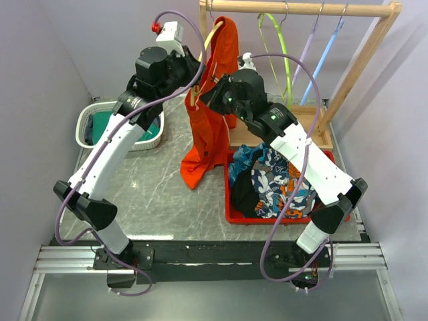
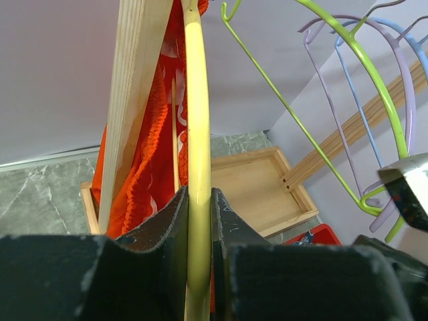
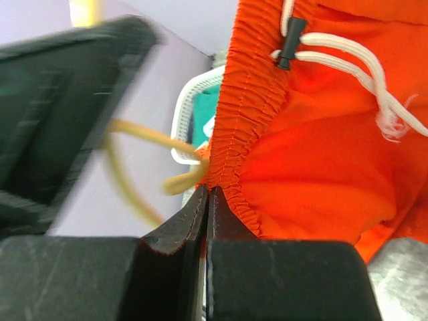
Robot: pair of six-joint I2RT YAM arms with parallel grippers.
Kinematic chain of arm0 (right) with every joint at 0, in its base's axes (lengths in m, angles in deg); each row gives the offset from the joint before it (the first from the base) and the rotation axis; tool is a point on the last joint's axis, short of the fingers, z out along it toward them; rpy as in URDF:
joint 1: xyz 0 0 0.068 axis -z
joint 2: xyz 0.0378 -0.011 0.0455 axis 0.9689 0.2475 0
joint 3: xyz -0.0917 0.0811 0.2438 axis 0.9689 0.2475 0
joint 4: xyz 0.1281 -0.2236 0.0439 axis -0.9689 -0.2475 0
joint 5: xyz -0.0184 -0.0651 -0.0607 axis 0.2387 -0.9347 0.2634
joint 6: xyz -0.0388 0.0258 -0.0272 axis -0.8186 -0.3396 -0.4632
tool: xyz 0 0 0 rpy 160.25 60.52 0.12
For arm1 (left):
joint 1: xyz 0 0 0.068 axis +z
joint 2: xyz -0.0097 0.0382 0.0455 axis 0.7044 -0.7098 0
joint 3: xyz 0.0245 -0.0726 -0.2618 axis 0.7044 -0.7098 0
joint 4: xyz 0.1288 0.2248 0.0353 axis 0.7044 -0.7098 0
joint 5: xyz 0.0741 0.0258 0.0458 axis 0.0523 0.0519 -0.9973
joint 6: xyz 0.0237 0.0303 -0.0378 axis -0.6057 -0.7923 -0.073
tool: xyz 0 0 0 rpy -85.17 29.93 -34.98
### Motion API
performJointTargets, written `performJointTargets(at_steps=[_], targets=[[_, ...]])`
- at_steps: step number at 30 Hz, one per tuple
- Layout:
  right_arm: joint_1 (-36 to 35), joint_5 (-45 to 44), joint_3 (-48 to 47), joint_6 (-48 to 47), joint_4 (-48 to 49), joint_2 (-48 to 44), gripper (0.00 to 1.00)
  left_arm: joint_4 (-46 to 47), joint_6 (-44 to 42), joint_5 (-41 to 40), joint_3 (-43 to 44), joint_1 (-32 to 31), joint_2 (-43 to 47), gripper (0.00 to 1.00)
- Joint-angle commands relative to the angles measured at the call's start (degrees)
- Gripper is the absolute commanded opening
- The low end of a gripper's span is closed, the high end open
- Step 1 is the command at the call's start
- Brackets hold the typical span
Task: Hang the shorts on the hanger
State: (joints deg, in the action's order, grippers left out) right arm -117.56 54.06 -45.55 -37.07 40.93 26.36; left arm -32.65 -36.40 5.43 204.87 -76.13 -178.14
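Next, I pull the waistband's ruffled edge (image 3: 231,144) back around the hanger's end with my right gripper before opening it, because the yellow hanger's end (image 3: 185,179) pokes out past the shorts' waistband.
The orange shorts (image 1: 208,130) hang down from the wooden rack's left end, draped at the top over the yellow hanger (image 1: 215,32). In the left wrist view my left gripper (image 2: 198,200) is shut on the hanger's yellow bar (image 2: 196,100), with the shorts (image 2: 144,160) just behind it. My left gripper (image 1: 194,72) sits to the left of the cloth. My right gripper (image 3: 208,194) is shut on the shorts' ruffled waistband (image 3: 244,134), below the white drawstring (image 3: 348,57). From above, my right gripper (image 1: 204,99) presses into the shorts from the right. The hanger (image 3: 134,140) looks blurred there.
The wooden rack rail (image 1: 301,8) carries a lime green hanger (image 1: 281,53), a lilac one (image 1: 304,53) and a blue one (image 1: 328,47). A red tray (image 1: 231,214) of patterned garments lies front right. A white basket (image 1: 83,127) with green cloth stands at left.
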Motion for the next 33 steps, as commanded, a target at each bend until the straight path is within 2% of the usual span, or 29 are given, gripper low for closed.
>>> performJointTargets(at_steps=[1, 14, 22, 31, 33], targets=[[-2.41, 5.75, -4.82, 0.04, 0.53, -3.54, 0.0, 4.07, 1.43, -0.18, -2.23, -0.11, -1.02, 0.01], [-1.88, 7.77, -12.56, 0.21, -2.37, -2.13, 0.0, 5.65, -0.24, -3.43, -6.53, -1.43, -0.5, 0.01], [5.93, 10.58, -23.54, 0.92, -6.94, 4.37, 0.0, 2.49, -1.73, -2.9, -8.38, -1.52, 2.58, 0.01], [9.54, 12.78, -20.83, 0.65, -3.86, 7.01, 0.0, -7.7, -1.92, 0.17, -3.03, -1.08, 3.9, 0.01], [9.54, 12.17, -19.86, -0.05, -2.98, 6.92, 0.0, -9.11, -1.39, 1.84, -1.27, -0.82, 3.81, 0.06]])
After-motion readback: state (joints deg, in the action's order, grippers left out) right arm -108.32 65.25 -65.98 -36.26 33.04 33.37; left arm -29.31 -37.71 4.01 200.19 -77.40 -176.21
